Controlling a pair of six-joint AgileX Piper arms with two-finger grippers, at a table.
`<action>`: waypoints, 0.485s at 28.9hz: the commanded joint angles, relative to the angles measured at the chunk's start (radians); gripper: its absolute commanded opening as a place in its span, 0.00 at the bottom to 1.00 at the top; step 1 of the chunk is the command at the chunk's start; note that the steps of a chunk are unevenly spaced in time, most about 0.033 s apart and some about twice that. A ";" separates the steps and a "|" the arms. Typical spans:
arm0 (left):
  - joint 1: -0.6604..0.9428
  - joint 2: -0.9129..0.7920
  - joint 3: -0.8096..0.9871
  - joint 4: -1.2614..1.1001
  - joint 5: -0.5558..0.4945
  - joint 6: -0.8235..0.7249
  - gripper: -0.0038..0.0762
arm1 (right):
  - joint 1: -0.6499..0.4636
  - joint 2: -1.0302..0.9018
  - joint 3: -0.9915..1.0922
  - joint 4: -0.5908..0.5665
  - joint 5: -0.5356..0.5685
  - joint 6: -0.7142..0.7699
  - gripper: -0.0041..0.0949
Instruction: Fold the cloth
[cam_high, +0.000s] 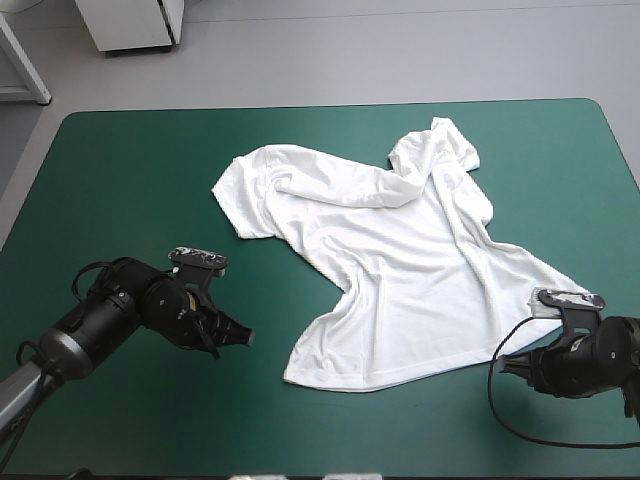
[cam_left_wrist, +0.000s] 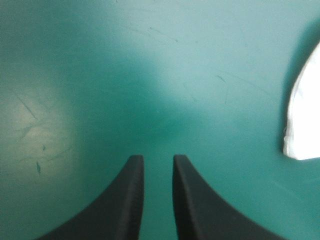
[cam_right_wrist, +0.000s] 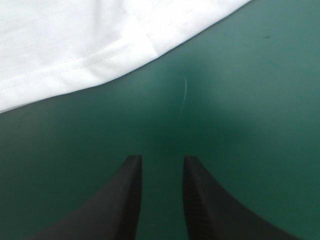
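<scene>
The white T-shirt (cam_high: 405, 285) will fall open into a wide hanging sheet when the robot raises the T-shirt's hem, because the bunched far side (cam_high: 434, 160) lies in loose, limp folds.
The white T-shirt (cam_high: 400, 260) lies loosely spread and wrinkled on the teal-green table (cam_high: 120, 180), right of centre, with its hem toward the front edge and its collar bunched at the far side. My left gripper (cam_high: 245, 338) hovers low over bare cover, left of the hem's near corner. In the left wrist view, the left gripper (cam_left_wrist: 154, 159) is narrowly open and empty, and a corner of the T-shirt (cam_left_wrist: 305, 115) shows off to one side. My right gripper (cam_high: 505, 365) sits just in front of the hem's right corner. Seen from its own wrist, the right gripper (cam_right_wrist: 159, 159) is also narrowly open over the cover, with the T-shirt's stitched hem (cam_right_wrist: 75, 40) just ahead.
Bare teal-green cover surrounds the shirt on the left, at the far left and along the front edge. A white cabinet (cam_high: 130, 25) and a pale frame stand on the floor beyond the far edge.
</scene>
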 joint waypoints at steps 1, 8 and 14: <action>-0.007 -0.021 -0.026 -0.007 -0.012 -0.004 0.16 | -0.001 -0.004 -0.024 0.004 -0.014 -0.003 0.30; -0.007 -0.021 -0.026 -0.007 -0.012 -0.004 0.04 | -0.001 -0.004 -0.024 0.004 -0.009 -0.003 0.30; -0.007 -0.021 -0.026 0.001 -0.018 -0.004 0.05 | -0.001 -0.004 -0.024 0.005 -0.001 0.001 0.28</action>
